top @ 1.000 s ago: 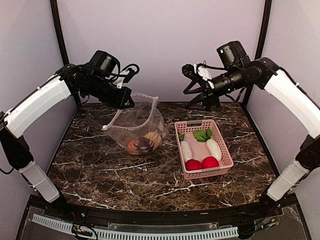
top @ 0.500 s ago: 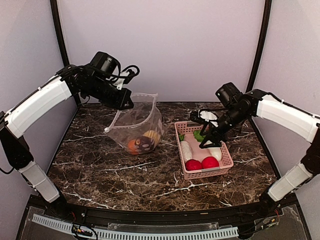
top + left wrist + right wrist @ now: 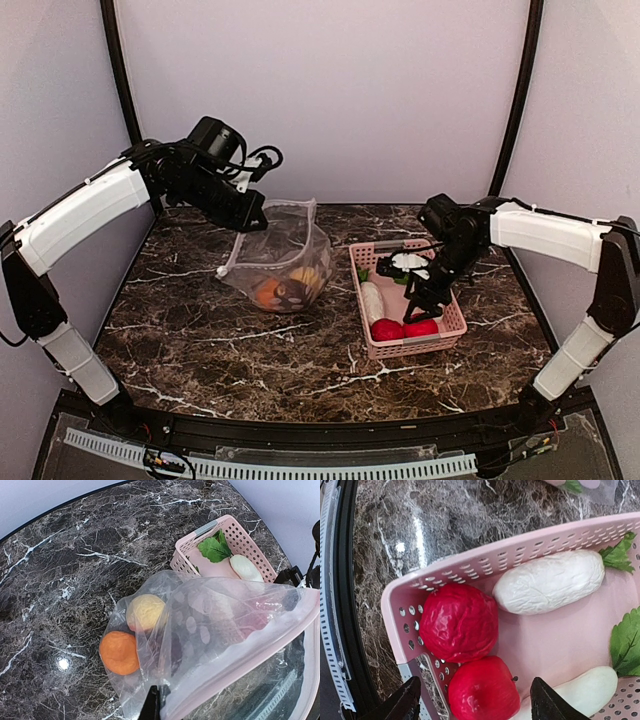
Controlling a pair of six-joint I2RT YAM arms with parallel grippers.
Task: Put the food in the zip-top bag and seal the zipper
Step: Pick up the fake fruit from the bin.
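The open fingers of my right gripper are above the smooth red apple [image 3: 422,328] and clear of the wrinkled red fruit. They should continue to go down until they are on either side of the apple's middle [image 3: 484,691], then close.
The zip-top bag [image 3: 278,255] sags on the table with its mouth held up. My left gripper [image 3: 254,216] is shut on its upper edge; in the left wrist view the gripper [image 3: 157,703] pinches the plastic beside the whitish-pink zipper [image 3: 260,650]. An orange ball [image 3: 119,652], a yellow ball [image 3: 145,612] and a dark piece lie inside. My right gripper [image 3: 424,303] hangs open low over the pink basket [image 3: 400,246]. In the right wrist view the gripper [image 3: 476,700] straddles a smooth red apple [image 3: 482,687] next to a wrinkled red fruit [image 3: 459,622].
The basket [image 3: 555,640] also holds two white oblong pieces [image 3: 550,582] [image 3: 580,692] and green leaves [image 3: 625,645]. It stands right of the bag on the dark marble table [image 3: 250,350]. Walls enclose the back and sides.
My right arm has come down from high at the back to just over the basket's near end, gripper open. My left arm has lowered the bag's mouth a little.
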